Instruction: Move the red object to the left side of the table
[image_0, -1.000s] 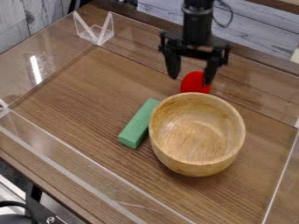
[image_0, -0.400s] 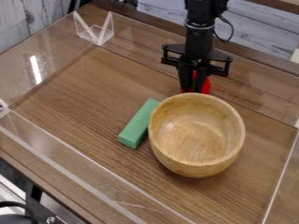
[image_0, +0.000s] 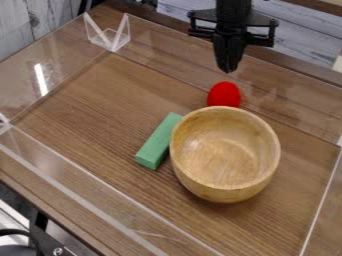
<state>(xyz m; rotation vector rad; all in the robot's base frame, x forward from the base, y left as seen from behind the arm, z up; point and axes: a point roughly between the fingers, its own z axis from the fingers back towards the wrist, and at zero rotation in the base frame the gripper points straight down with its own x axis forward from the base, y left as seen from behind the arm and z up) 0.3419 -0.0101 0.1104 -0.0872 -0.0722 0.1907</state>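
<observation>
My gripper needs to back off, open its fingers and lower them around the fruit (image_0: 225, 95) before carrying it, because the gripper is hanging closed above and behind the red object (image_0: 227, 78).
The red object (image_0: 225, 94), a small rounded bright-red toy fruit, lies on the brown wood-grain table (image_0: 94, 110) just behind the rim of the wooden bowl. My gripper (image_0: 230, 68) hangs pointing down a short way above and behind the fruit. Its fingers are shut together into a narrow tip with nothing between them. The fruit sits free on the tabletop, apart from the gripper.
A large wooden bowl (image_0: 214, 186) stands right of centre, with a green rectangular block (image_0: 159, 140) lying against its left side. Low clear acrylic walls (image_0: 40, 75) border the table. A small clear stand (image_0: 107, 32) sits at the back left corner.
The gripper was open around the red object, then closed and rose. The red object stayed on the table behind the bowl, not lifted.
</observation>
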